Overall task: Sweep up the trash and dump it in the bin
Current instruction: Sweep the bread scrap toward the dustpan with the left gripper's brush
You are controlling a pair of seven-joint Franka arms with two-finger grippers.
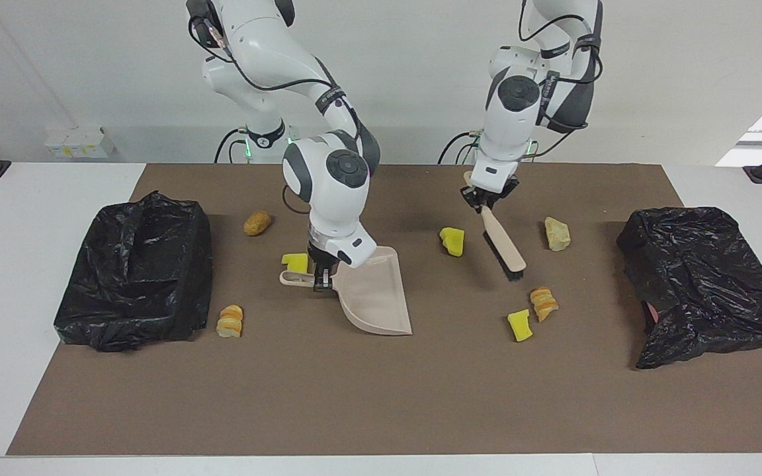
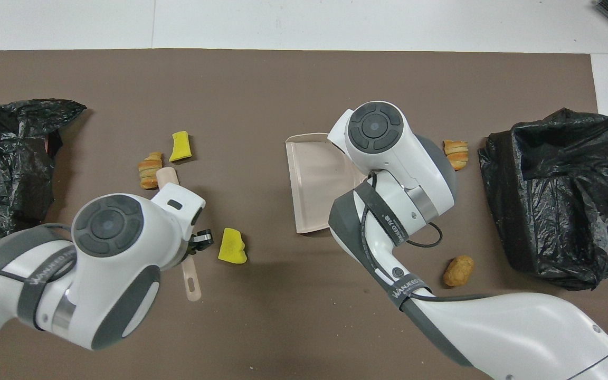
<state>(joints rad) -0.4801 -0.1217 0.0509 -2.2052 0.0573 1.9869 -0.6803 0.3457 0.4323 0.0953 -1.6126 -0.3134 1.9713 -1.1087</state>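
Observation:
The brush's bristles [image 1: 510, 270] are hanging on the dustpan's side of the pale lump, so next my left gripper moves the brush behind the pale lump before it sweeps.
My right gripper [image 1: 320, 281] is shut on the handle of the beige dustpan [image 1: 374, 294], which rests on the brown mat. One yellow sponge chunk [image 1: 296, 262] lies right beside that handle. My left gripper [image 1: 485, 201] is shut on the brush [image 1: 503, 248], which hangs tilted with its bristle end low between another yellow chunk [image 1: 452, 240] and the pale lump [image 1: 557, 234]. More trash lies around: a striped piece [image 1: 543, 303] and a yellow chunk [image 1: 520, 325] together, a brown nugget [image 1: 257, 223], and a striped piece [image 1: 230, 321]. In the overhead view the left arm hides the pale lump.
A bin lined with a black bag [image 1: 136, 271] stands at the right arm's end of the mat. Another black-bagged bin [image 1: 698, 277] stands at the left arm's end. The brown mat [image 1: 381, 396] covers most of the white table.

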